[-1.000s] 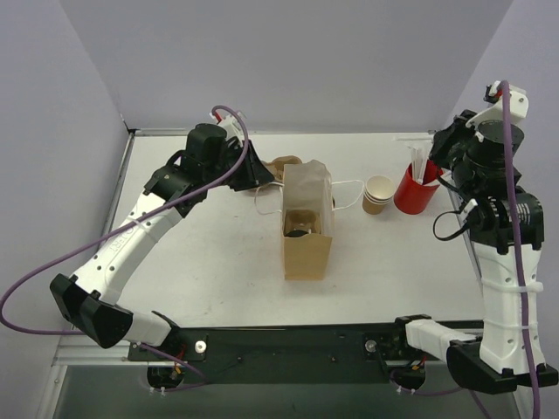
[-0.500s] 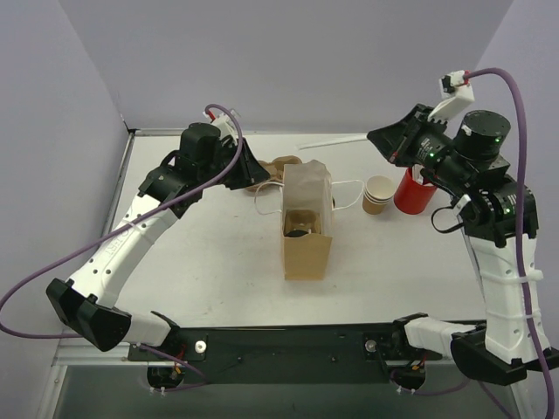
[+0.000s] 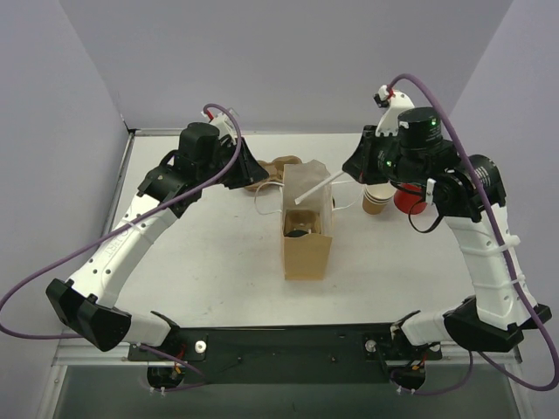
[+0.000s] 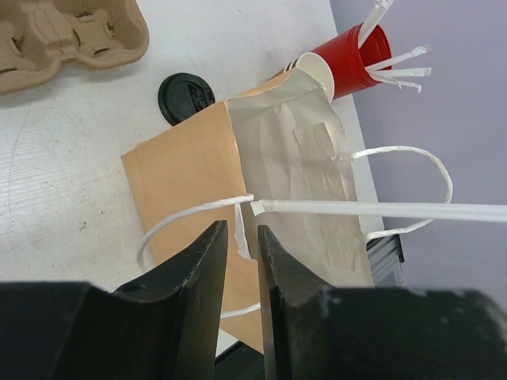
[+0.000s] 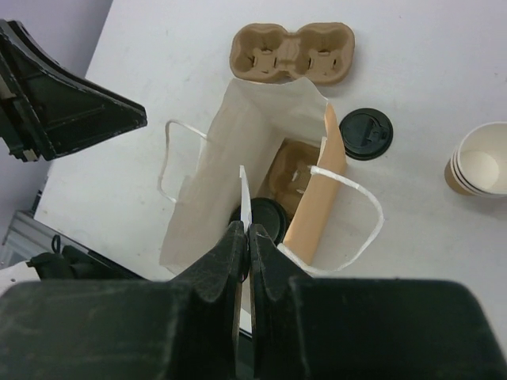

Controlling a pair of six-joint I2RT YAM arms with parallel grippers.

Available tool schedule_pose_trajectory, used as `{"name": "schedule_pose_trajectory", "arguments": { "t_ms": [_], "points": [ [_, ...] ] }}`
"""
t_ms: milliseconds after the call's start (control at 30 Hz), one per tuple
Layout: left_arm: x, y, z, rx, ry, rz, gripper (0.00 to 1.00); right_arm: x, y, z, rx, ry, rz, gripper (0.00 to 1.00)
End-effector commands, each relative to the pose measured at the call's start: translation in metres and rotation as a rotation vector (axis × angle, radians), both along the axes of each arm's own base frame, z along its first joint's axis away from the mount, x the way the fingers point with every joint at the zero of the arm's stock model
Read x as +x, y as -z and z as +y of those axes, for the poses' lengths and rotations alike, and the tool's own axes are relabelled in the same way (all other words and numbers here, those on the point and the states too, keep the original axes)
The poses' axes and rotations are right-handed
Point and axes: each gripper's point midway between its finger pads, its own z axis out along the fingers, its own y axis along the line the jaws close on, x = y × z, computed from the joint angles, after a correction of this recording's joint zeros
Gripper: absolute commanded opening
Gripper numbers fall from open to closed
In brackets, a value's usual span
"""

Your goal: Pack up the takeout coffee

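Note:
My right gripper has the white straw's loose end (image 3: 299,202) over the bag's opening, so it should keep lowering the straw and let it go beside the takeout coffee (image 3: 298,233).
A brown paper bag (image 3: 306,249) stands open mid-table. Inside it sits a takeout coffee, of which only the black lid (image 3: 300,232) (image 5: 265,218) shows, in a pulp carrier (image 5: 297,178). My right gripper (image 3: 354,168) (image 5: 246,237) is shut on a white straw (image 3: 316,188) (image 5: 245,194) and holds it over the bag's mouth, tip pointing left. The straw also crosses the left wrist view (image 4: 380,210). My left gripper (image 3: 259,177) (image 4: 242,237) hovers by the bag's left white handle (image 4: 186,215), jaws a narrow gap apart, clamping nothing I can see.
An empty pulp cup carrier (image 3: 278,166) (image 5: 291,52) lies behind the bag. A loose black lid (image 5: 366,133) (image 4: 185,96) lies beside it. A stack of cream cups (image 3: 377,194) (image 5: 479,168) and a red cup with straws (image 3: 409,199) (image 4: 356,59) stand to the right.
My right arm swung left from the red cup, carrying a white straw over to the bag's mouth. My left arm barely moved.

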Motion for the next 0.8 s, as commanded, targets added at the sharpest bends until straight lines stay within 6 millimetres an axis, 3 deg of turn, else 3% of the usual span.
{"name": "schedule_pose_trajectory", "arguments": {
  "t_ms": [0, 500, 767],
  "points": [
    [0.002, -0.017, 0.005, -0.021, -0.017, -0.050, 0.32, -0.003, 0.013, -0.004, -0.139, 0.004, 0.015, 0.00],
    [0.004, -0.013, 0.007, -0.019, -0.024, -0.043, 0.32, 0.009, 0.080, 0.042, -0.361, -0.033, 0.141, 0.00],
    [0.005, -0.011, 0.009, -0.019, -0.024, -0.039, 0.32, 0.015, 0.103, 0.054, -0.424, -0.029, 0.174, 0.00]
  ]
}}
